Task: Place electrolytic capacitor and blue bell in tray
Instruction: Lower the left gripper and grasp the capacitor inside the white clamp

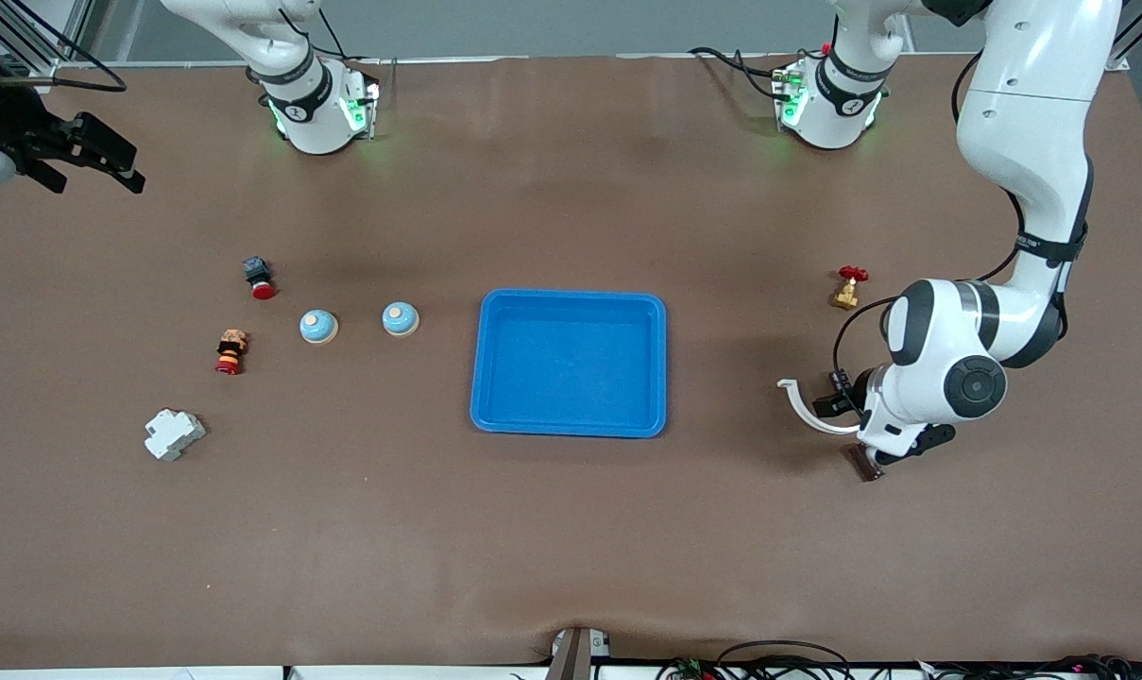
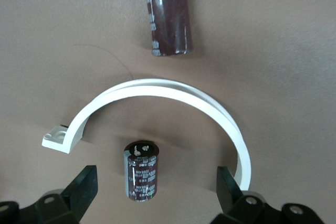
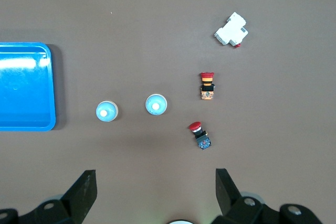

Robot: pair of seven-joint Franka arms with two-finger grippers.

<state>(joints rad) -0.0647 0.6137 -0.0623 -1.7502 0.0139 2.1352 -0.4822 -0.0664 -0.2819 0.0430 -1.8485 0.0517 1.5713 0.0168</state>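
Note:
The electrolytic capacitor (image 2: 141, 171) will come away by itself when I lift it, because a gap (image 2: 143, 118) separates it from the white curved clip.
The electrolytic capacitor (image 2: 142, 171), a short dark cylinder with white print, lies on its side on the table inside a white curved clip (image 2: 210, 111). My left gripper (image 2: 156, 174) is low over it and open, one finger on each side, touching nothing. The left hand (image 1: 840, 392) hides the capacitor in the front view. Two blue bells (image 1: 318, 327) (image 1: 400, 319) sit beside the bright blue tray (image 1: 571, 416), toward the right arm's end. High over that end, my right gripper (image 3: 155, 174) hangs open and holds nothing.
A longer brown cylinder (image 2: 168, 14) lies by the clip (image 1: 802, 404). A brass valve with a red handle (image 1: 851, 288) sits farther from the camera. Two red push buttons (image 1: 260, 278) (image 1: 231, 351) and a white breaker (image 1: 174, 433) lie past the bells.

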